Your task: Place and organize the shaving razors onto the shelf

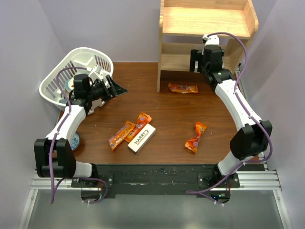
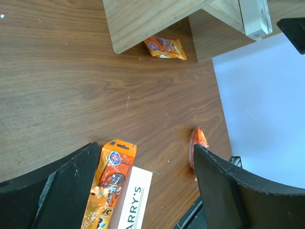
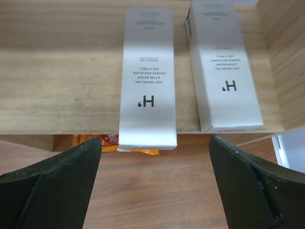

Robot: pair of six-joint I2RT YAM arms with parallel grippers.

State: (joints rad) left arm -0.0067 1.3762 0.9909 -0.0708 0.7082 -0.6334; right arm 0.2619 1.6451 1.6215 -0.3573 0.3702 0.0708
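I should use my right gripper to push the near end of a razor box (image 3: 147,139) back level with the box (image 3: 232,102) beside it, because that end sticks out past the shelf's front edge.
Two white shaving razor boxes lie side by side on the lower level of the wooden shelf (image 3: 57,86): one (image 3: 147,76) sticks out slightly over the front edge, the other (image 3: 224,71) is to its right. My right gripper (image 3: 155,143) is open just in front of the left box, holding nothing; in the top view it (image 1: 196,61) is at the shelf (image 1: 205,21) front. A third box (image 1: 142,138) lies flat mid-table, and shows partly (image 2: 133,200) in the left wrist view. My left gripper (image 1: 119,88) (image 2: 145,148) hovers open by the basket, empty.
A white slatted basket (image 1: 76,71) stands at the back left. Orange packets lie by the shelf's foot (image 1: 183,88), at the right (image 1: 196,137), and two against the table box (image 1: 128,131). A small blue-white object (image 1: 75,140) sits at the left edge.
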